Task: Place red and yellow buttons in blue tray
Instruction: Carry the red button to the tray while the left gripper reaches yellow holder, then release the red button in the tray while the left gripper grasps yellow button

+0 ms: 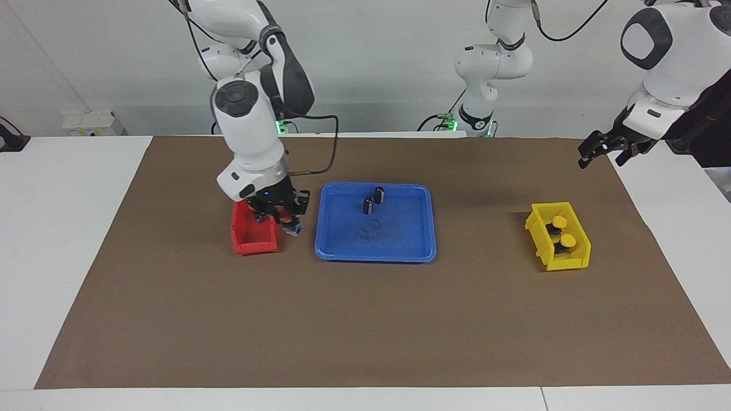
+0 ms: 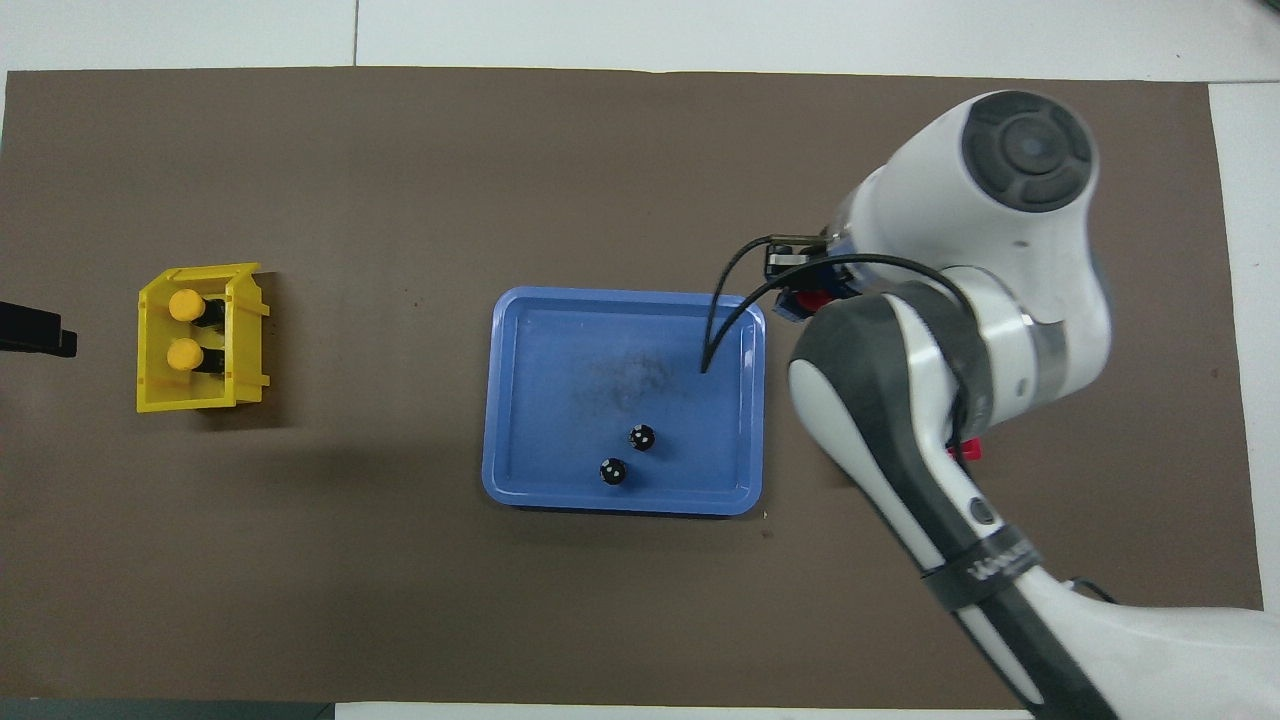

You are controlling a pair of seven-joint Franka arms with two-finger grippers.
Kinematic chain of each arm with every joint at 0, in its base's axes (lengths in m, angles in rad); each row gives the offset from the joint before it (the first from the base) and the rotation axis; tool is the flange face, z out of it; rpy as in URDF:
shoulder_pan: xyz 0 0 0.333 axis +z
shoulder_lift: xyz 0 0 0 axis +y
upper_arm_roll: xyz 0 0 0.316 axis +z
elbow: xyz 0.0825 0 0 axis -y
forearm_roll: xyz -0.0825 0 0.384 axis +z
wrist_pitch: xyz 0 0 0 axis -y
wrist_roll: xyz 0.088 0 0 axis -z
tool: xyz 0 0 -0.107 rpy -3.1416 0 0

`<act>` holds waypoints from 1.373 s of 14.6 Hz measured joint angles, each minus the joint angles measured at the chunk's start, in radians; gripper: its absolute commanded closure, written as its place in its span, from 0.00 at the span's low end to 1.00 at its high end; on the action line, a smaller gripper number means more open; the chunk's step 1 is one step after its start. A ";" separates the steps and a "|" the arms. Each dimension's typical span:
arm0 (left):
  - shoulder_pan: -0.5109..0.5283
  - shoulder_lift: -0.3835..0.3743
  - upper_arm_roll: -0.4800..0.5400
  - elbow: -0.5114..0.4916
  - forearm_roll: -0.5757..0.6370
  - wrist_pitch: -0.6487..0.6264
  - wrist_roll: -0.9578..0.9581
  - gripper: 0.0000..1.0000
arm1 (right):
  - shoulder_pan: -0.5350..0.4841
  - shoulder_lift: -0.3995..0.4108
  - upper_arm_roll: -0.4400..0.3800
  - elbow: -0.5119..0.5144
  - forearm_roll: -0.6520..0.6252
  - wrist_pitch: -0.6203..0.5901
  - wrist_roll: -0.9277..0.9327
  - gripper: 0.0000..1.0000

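My gripper will set the yellow button [image 2: 187,305] upright in the blue tray, and it will stand cap up because the black end [image 2: 214,313] looks wide and blunt.
The blue tray [image 1: 400,240] [image 2: 560,340] lies mid-table and holds two dark capless cylinders [image 1: 368,205] [image 2: 613,471]. Two yellow buttons [image 1: 558,221] [image 2: 185,305] sit in the small yellow bin [image 1: 577,260] [image 2: 150,400] toward the left arm's end. My right gripper [image 1: 288,224] [image 2: 800,295] is raised at the tray-side edge of the small red bin [image 1: 251,242] and is shut on a red button [image 1: 284,217] [image 2: 815,298]. The other red button is hidden. My left gripper [image 1: 601,153] waits open, raised over the mat's edge.
A brown mat [image 1: 365,331] covers the table. The right arm hides most of the red bin in the overhead view, where only a corner [image 2: 965,450] shows.
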 measured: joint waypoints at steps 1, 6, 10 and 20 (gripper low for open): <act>0.006 -0.006 0.000 -0.015 0.000 0.023 0.000 0.00 | 0.058 0.042 0.000 0.035 -0.019 0.004 0.064 0.84; 0.026 -0.003 0.001 -0.115 0.000 0.177 0.001 0.28 | 0.170 0.192 -0.002 0.129 -0.101 0.021 0.174 0.83; 0.025 0.101 -0.007 -0.143 0.000 0.339 0.002 0.29 | 0.193 0.230 -0.002 0.109 -0.101 0.091 0.198 0.65; 0.004 0.300 -0.029 -0.117 -0.016 0.495 0.002 0.29 | 0.119 0.182 -0.022 0.201 -0.103 -0.030 0.157 0.24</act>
